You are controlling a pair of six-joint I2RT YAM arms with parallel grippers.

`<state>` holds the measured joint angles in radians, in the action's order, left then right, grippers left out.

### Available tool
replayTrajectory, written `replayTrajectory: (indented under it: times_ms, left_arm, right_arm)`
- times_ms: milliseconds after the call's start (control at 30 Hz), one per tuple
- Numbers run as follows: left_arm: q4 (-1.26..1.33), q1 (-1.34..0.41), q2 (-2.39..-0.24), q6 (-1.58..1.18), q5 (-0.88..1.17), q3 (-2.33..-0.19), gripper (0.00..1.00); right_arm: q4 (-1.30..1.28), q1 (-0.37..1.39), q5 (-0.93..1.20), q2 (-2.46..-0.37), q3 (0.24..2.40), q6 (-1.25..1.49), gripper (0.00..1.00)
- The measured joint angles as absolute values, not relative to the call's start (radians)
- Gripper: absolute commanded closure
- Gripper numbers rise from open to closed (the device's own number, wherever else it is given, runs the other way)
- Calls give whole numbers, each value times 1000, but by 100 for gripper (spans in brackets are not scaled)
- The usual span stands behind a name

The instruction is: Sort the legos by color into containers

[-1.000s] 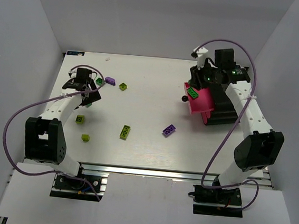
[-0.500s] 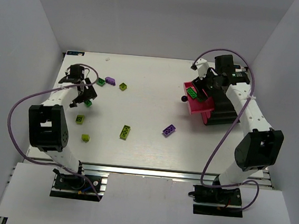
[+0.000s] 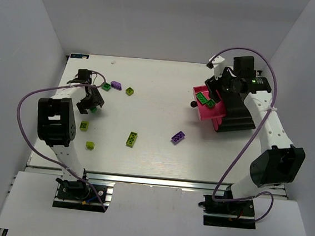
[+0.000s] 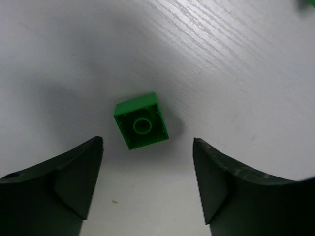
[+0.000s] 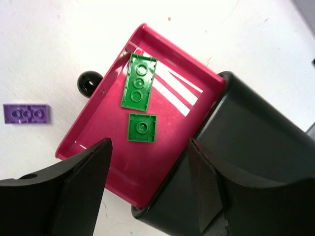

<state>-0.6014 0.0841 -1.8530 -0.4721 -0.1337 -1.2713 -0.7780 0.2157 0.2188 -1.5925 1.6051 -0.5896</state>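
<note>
The robot's right gripper is hovering over the magenta-pink container where the dark green lego has to go, so next the right gripper pulls back over the black cabinet first.
My left gripper hovers open at the table's left, over a dark green square lego that lies upside down on the table just ahead of its fingertips. My right gripper is open and empty above a magenta-pink container pulled out of the black cabinet. In that drawer lie an oblong dark green lego and a square one. The top view shows the drawer at the right, with the right gripper above it.
Loose legos lie on the table: a dark green, a purple and a lime near the left gripper, lime ones nearer, and a purple mid-table. The drawer's black knob juts left.
The right gripper opened and a square green lego now lies in the drawer beside the oblong one. The left arm swung in over the green lego, and its jaws narrowed slightly.
</note>
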Motion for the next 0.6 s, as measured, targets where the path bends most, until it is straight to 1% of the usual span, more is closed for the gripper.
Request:
replayTrajectory:
  times_ms: [67, 100, 133, 300, 333, 400, 433, 467, 533, 567, 600]
  left_arm:
    - [-603, 84, -1878, -484, -130, -1279, 25]
    - [-604, 84, -1894, -487, -128, -1286, 32]
    - [-604, 84, -1909, -492, -126, -1293, 36]
    - [-601, 84, -1943, -507, -123, -1333, 53]
    - [-602, 84, -1943, -508, -123, -1334, 62]
    - [-601, 84, -1943, -507, -123, -1336, 73]
    - [-601, 84, -1943, -508, -121, -1336, 82]
    - [-601, 84, -1943, -508, -118, -1336, 86]
    - [-594, 84, -1941, -501, -100, -1334, 92]
    - [-585, 83, -1935, -497, -75, -1330, 96]
    - [-573, 83, -1925, -490, -45, -1322, 97]
  right_arm:
    - [-759, 208, 236, -1567, 1602, -576, 32]
    - [-747, 205, 244, -1553, 1598, -570, 32]
    - [-737, 202, 252, -1541, 1592, -563, 32]
    - [-713, 196, 280, -1513, 1559, -548, 32]
    - [-711, 196, 286, -1512, 1551, -545, 33]
    - [-705, 193, 295, -1512, 1534, -539, 33]
    - [-703, 192, 298, -1512, 1526, -536, 34]
    - [-704, 191, 302, -1512, 1518, -532, 34]
    - [-699, 189, 308, -1509, 1505, -526, 37]
    - [-689, 187, 311, -1504, 1492, -519, 44]
    - [-675, 185, 312, -1493, 1475, -509, 50]
